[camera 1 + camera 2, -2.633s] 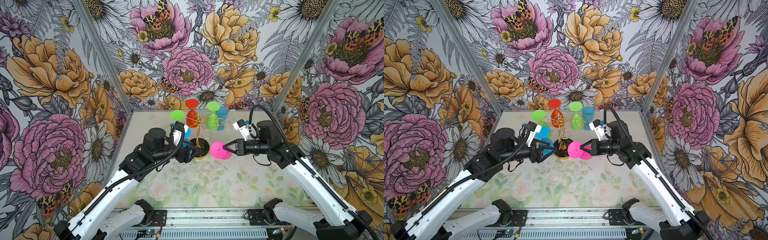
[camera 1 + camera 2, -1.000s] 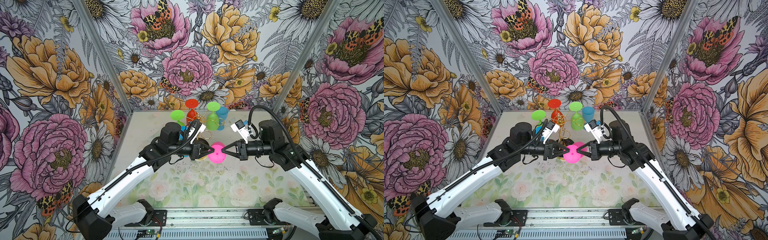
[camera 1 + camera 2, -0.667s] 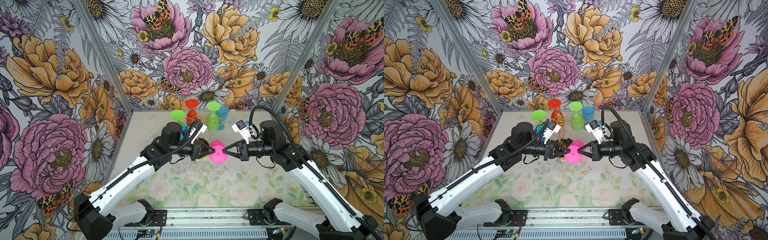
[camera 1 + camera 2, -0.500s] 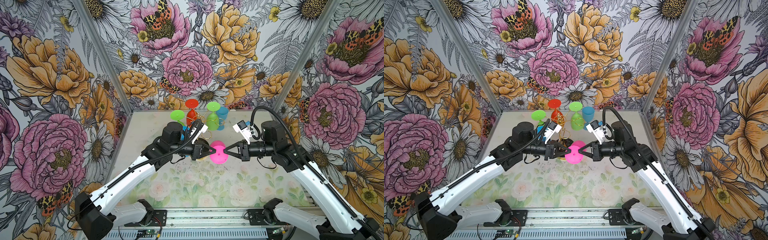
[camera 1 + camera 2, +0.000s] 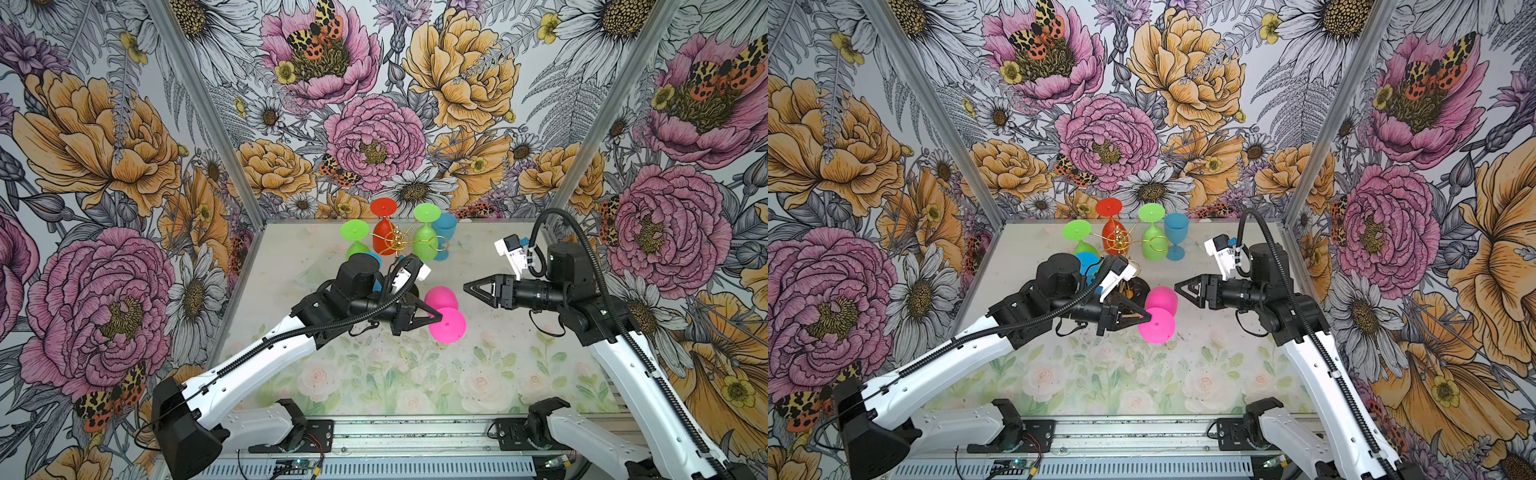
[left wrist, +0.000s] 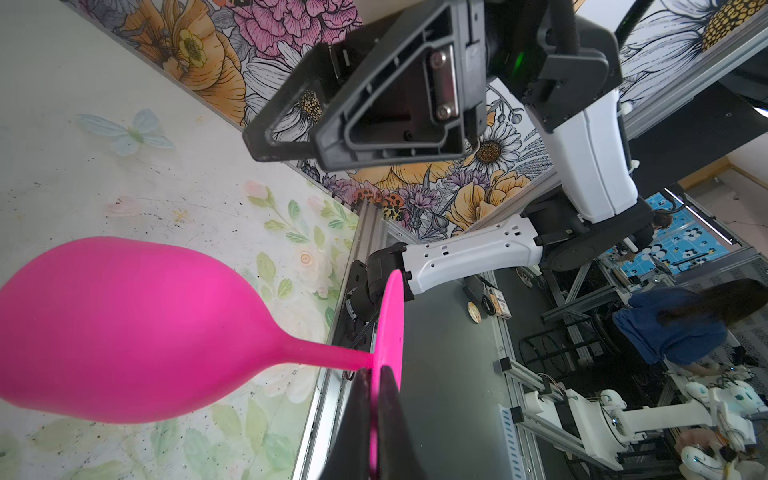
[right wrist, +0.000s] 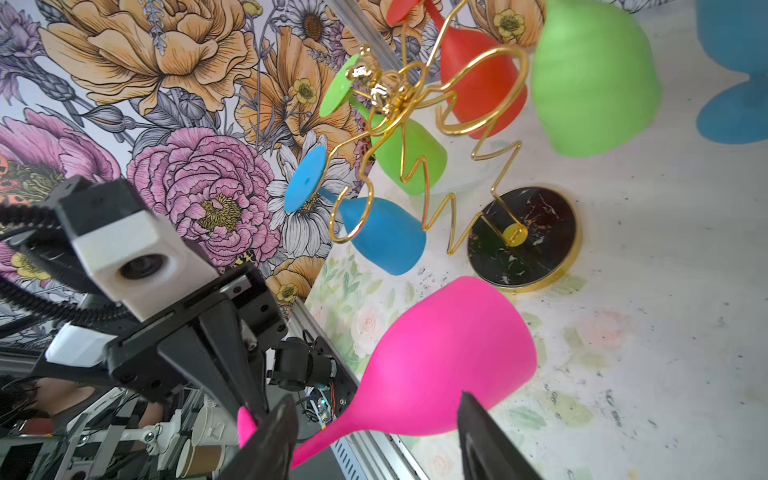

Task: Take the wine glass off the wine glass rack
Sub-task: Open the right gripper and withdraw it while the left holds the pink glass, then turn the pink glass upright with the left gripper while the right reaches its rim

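Observation:
The pink wine glass's bowl (image 5: 441, 297) is tipped down lower than its foot. My left gripper should turn the glass upright first, and then my right gripper should take the glass's rim (image 7: 524, 326).
A pink wine glass (image 5: 441, 297) (image 5: 1160, 301) hangs on its side above the table, off the wine glass rack (image 5: 395, 240) (image 5: 1119, 239). My left gripper (image 5: 438, 319) (image 5: 1147, 318) (image 6: 376, 372) is shut on the edge of its round foot (image 6: 392, 316). My right gripper (image 5: 467, 286) (image 5: 1177, 286) (image 7: 374, 397) stands open just right of the bowl, apart from it. In the right wrist view the pink glass (image 7: 449, 353) lies just ahead of the spread fingers. The rack's black marbled base (image 7: 536, 232) sits behind the glass.
Red (image 5: 383, 237), green (image 5: 426, 243) (image 5: 354, 230) and blue (image 7: 382, 237) glasses hang upside down on the rack's gold loops. Another blue glass (image 5: 444, 232) stands upright on the table at the back right. Flowered walls close in left, back and right.
My right gripper has opened, let go of the pink glass and drawn back to the right. My left gripper has closed on the foot and has carried the glass slightly toward the front.

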Tool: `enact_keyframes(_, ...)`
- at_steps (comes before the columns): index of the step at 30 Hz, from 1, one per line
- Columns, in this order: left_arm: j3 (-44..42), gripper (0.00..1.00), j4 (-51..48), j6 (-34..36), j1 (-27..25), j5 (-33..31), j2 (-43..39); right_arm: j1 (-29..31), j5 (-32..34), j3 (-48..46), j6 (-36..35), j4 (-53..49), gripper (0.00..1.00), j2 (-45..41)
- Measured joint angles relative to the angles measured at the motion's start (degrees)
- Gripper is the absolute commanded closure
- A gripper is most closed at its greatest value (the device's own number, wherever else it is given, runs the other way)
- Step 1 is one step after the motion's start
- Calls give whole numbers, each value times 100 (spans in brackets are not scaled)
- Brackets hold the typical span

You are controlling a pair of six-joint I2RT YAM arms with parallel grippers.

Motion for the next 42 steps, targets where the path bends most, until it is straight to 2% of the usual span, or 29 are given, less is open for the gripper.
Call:
enact_keyframes(8, -4, 100, -297, 1034, -695, -1088, 70, -275, 1506, 254, -7, -984, 36, 605)
enact_keyframes(12, -4, 100, -389, 1617, -1032, -1902, 284, -284, 2347, 662, -197, -1532, 35, 949)
enact_keyframes(16, -96, 100, -435, 2293, -1399, -2817, 494, -284, 2723, 949, -361, -1821, 35, 1154)
enact_keyframes(23, -302, 100, -474, 3523, -2028, -4240, 706, -284, 2621, 1209, -538, -1987, 35, 1635)
enact_keyframes(31, -944, 100, -44, 5010, -2629, -5727, 721, -284, 1801, 1598, -634, -2011, 36, 2074)
enact_keyframes(42, -1650, 100, 811, 6808, -2949, -6848, 461, -44, 785, 2153, -684, -2009, 41, 2533)
